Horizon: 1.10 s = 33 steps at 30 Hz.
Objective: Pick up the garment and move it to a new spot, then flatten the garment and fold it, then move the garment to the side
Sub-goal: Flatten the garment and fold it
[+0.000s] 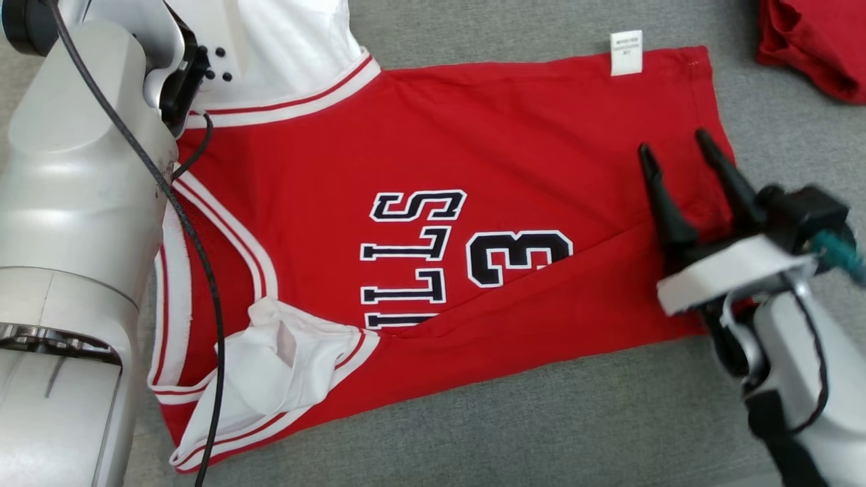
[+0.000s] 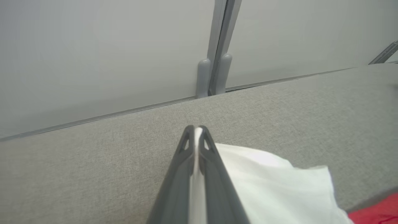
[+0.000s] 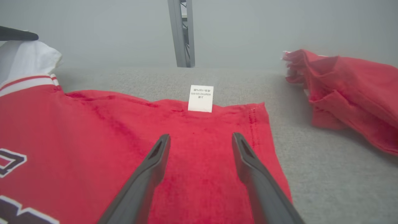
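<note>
The white label (image 1: 626, 53) reaches out past the garment's far edge, so it will flip over onto the near flap (image 1: 536, 312) when the robot folds that edge in.
The garment (image 1: 473, 149) is a red jersey with white trim and dark lettering, lying spread sideways on the grey table. Its near long edge is folded over the lettering, and a white sleeve (image 1: 270, 358) is bunched at the lower left. In the left wrist view my left gripper (image 2: 195, 129) is shut, with a strip of the garment's white fabric (image 2: 264, 174) pinched between its fingers. My left arm (image 1: 74, 169) covers that corner in the head view. My right gripper (image 1: 675, 144) hovers open over the hem end, its fingers apart with red cloth (image 3: 93, 124) below them, short of the white label (image 3: 201, 98).
A second red garment (image 1: 818, 40) lies crumpled at the far right corner, also seen from the right wrist as a red heap (image 3: 348, 90). Grey table cloth (image 1: 541, 419) extends in front of the jersey. A pale wall with a grey post (image 2: 214, 62) rises behind the table's far edge.
</note>
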Tool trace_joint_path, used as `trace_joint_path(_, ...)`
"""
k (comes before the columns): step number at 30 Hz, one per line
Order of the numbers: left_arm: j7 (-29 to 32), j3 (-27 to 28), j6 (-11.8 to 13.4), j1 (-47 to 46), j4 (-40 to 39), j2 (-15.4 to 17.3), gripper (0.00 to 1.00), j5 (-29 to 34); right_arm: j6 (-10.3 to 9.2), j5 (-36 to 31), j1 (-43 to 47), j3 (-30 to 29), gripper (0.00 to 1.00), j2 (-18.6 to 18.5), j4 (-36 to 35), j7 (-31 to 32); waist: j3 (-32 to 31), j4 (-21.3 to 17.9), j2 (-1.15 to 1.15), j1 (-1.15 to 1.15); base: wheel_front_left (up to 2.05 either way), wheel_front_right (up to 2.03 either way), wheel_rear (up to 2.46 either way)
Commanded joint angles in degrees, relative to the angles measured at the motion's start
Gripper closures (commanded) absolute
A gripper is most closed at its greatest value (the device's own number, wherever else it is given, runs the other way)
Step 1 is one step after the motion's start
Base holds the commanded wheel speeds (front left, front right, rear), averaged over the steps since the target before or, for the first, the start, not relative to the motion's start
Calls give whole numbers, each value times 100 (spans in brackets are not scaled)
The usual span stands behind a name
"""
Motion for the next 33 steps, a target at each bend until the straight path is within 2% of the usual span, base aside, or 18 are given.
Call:
trace_joint_path(1,-93,50,-43,-129,-80,6,100,-137,-1,177,-287,10,0,-130,123,118,-36,90,0,0,0,0,0)
trace_joint_path(4,-234,-33,-87,-112,-257,46,100,-253,-1,580,-737,-53,0,-289,446,521,-44,177,0,0,0,0,0)
trace_joint_path(8,-202,-344,-98,63,-690,6,100,-528,-1,756,-1184,-89,0,-460,797,933,-27,251,0,0,0,0,0)
trace_joint_path(17,8,-1123,-86,352,-1618,530,100,-1246,-1,1004,-2028,-96,0,-519,1691,2220,-16,321,0,0,0,0,0)
trace_joint_path(23,115,-1408,-86,362,-1843,760,100,-1503,-1,934,-2363,-28,1,-468,2065,2710,-27,334,0,0,0,0,0)
trace_joint_path(24,130,-1445,-86,351,-1861,783,100,-1529,-1,873,-2431,-16,13,-490,2139,2757,-21,346,0,0,0,0,0)
trace_joint_path(25,135,-1475,-86,342,-1870,803,100,-1558,-1,864,-2477,-3,40,-486,2196,2825,-16,358,0,0,0,0,0)
trace_joint_path(26,136,-1506,-86,335,-1883,817,100,-1579,-1,840,-2514,13,53,-472,2233,2845,-11,371,0,0,0,0,0)
trace_joint_path(28,140,-1562,-86,316,-1901,852,100,-1609,-1,773,-2593,25,100,-455,2350,2934,-4,392,0,0,0,0,0)
trace_joint_path(33,-61,-1666,-86,224,-1926,944,100,-1583,-1,602,-2800,11,100,-411,2440,2855,-26,426,0,0,0,0,0)
